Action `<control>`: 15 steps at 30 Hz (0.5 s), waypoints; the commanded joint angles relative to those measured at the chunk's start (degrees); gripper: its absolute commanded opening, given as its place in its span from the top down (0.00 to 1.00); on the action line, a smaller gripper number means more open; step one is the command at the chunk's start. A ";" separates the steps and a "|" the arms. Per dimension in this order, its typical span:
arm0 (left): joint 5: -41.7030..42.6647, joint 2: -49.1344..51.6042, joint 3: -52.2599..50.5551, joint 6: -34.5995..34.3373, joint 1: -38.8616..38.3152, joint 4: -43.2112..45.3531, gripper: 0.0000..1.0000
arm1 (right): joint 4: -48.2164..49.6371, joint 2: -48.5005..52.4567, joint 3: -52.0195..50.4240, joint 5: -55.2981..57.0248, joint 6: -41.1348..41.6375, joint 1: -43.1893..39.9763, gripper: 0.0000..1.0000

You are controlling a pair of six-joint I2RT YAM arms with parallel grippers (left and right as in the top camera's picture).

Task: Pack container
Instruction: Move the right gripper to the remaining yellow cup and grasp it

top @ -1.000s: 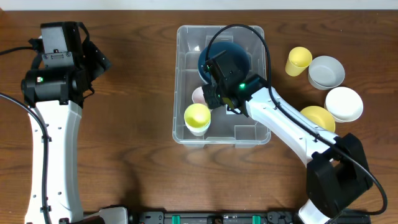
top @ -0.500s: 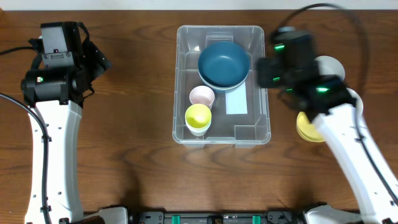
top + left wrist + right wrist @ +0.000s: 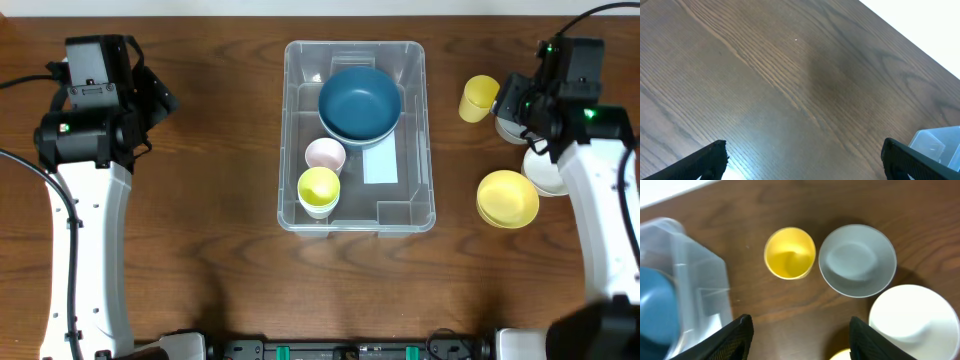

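My right gripper keeps going in, as its open fingers line up across the yellow cup's rim [image 3: 813,261] beside the grey bowl, until they straddle that rim [image 3: 496,90].
The clear plastic container [image 3: 292,120] stands mid-table. It holds a blue bowl [image 3: 360,103], a pink cup [image 3: 325,155] and a yellow-green cup [image 3: 318,188], beside the white label [image 3: 380,165]. My right gripper [image 3: 527,108] hovers to the container's right, over the loose dishes. In the right wrist view it [image 3: 802,340] is open and empty above bare wood, with a yellow cup [image 3: 790,252], a grey bowl [image 3: 857,260] and a white bowl [image 3: 917,317] ahead of it. My left gripper [image 3: 805,160] is wide open over bare table, far left of the container's corner [image 3: 940,142].
To the right of the container sit the yellow cup [image 3: 479,97], the grey bowl [image 3: 512,128] partly under my right arm, the white bowl [image 3: 548,172] and a yellow bowl [image 3: 507,198]. The container's wall [image 3: 695,275] shows at the right wrist view's left edge.
My right arm has swung from inside the container, beside the pink cup, out to the right over the loose dishes, and its jaws have opened wider. The left arm has not moved.
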 commanded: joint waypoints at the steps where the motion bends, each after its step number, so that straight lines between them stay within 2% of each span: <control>1: -0.66 -0.09 0.85 0.35 0.09 -0.17 0.02 | 2.05 4.81 0.44 -0.26 0.79 -1.44 0.37; 7: -0.63 -0.09 0.85 0.35 0.09 -0.17 0.02 | 9.33 12.13 0.44 -0.28 0.74 -3.15 0.37; 15: -0.66 -0.09 0.85 0.35 0.09 -0.17 0.02 | 12.63 16.20 0.44 -0.50 0.46 -3.23 0.37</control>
